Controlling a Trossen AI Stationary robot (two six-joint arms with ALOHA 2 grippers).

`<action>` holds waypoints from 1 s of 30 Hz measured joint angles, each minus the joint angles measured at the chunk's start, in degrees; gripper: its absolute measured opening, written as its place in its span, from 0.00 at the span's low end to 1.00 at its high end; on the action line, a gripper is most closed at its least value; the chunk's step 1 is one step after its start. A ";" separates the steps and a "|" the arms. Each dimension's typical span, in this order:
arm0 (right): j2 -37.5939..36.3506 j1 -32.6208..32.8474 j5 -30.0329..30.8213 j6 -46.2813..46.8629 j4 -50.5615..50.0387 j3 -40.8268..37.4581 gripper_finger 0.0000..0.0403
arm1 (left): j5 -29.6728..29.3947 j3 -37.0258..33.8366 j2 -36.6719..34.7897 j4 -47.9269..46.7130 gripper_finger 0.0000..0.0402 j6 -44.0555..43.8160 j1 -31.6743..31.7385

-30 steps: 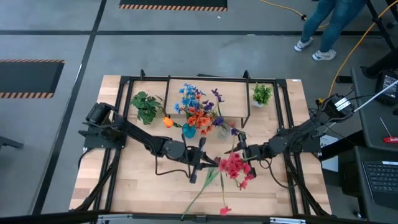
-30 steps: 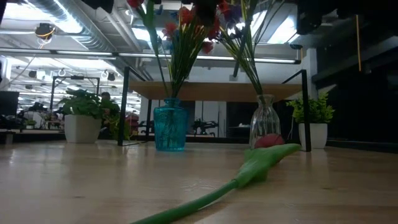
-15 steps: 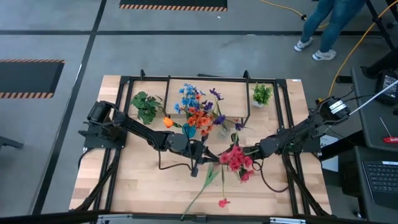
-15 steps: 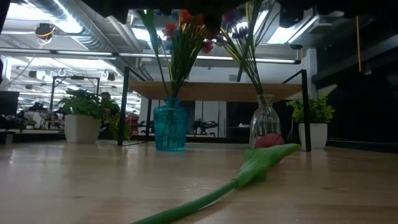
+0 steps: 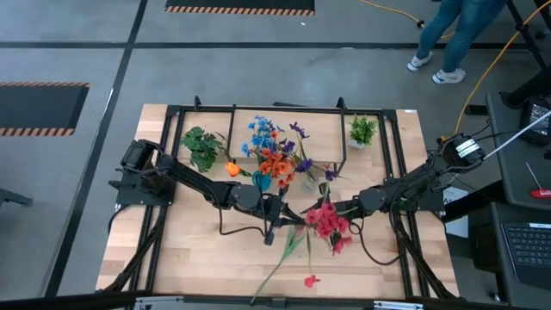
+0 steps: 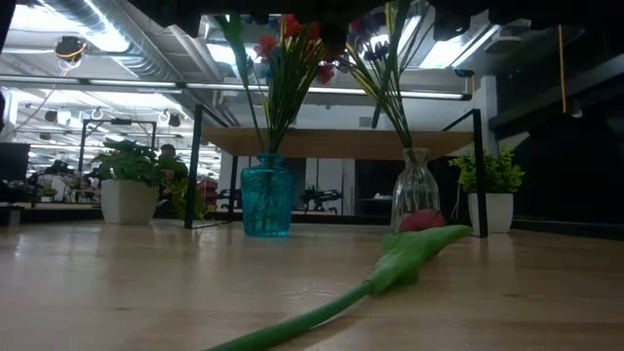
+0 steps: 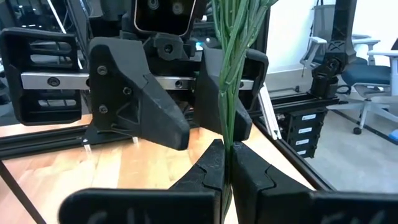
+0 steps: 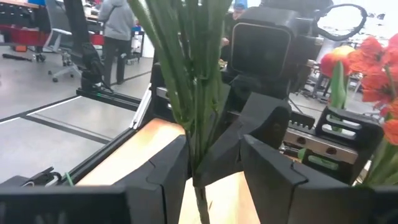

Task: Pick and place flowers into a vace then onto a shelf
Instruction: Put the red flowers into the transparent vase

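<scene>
My left gripper is pinching the lower stems (image 8: 203, 204) that have to go into the clear vase. So my right gripper should grab the stems higher (image 7: 230, 109) before my left gripper moves away.
A bunch of red flowers (image 5: 325, 220) stands upright in the air between my two grippers at the table's middle. My left gripper (image 7: 227, 163) is shut on its green stems (image 7: 229, 74). My right gripper (image 8: 214, 171) faces it from the right, open. The same stems (image 8: 198, 124) rise between its fingers, and I cannot tell whether a finger touches them. A blue vase (image 5: 261, 181) and a clear vase (image 5: 308, 182), both holding flowers, stand before the shelf (image 5: 331, 129). A long green-stemmed flower (image 5: 280, 263) lies flat on the table. My left gripper pinches the bunch's stems (image 7: 226, 146) between its two fingers, partway down their length. The fingers lie level, come from the table's left and cross the stems. The bunch stands upright with the blooms above the fingers, clear of the table.
Two potted plants (image 5: 202, 148) (image 5: 362, 131) flank the shelf at the back. A bloom of the red bunch reaches toward the front edge. Black frame bars (image 5: 164, 172) run along the table's sides. A person's legs (image 5: 448, 43) show on the floor beyond.
The red bunch has shifted a little toward the table's far edge, my left gripper staying shut on its stems. My right gripper has shifted slightly beside it and rolled a little. Nothing moves in the last half second.
</scene>
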 joint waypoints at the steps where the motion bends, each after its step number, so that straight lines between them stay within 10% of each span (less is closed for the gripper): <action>1: 0.00 0.00 -0.33 -0.32 -0.01 0.00 0.37 | 0.04 0.00 0.00 0.00 0.02 -0.02 0.09; 15: -0.02 -0.02 -0.28 -0.40 -0.28 0.00 0.02 | 1.61 0.00 0.00 -0.83 0.02 -0.42 2.15; 30: -0.64 0.09 -0.96 1.50 -0.92 0.00 0.01 | 1.68 0.07 0.00 -1.96 0.22 -0.91 0.38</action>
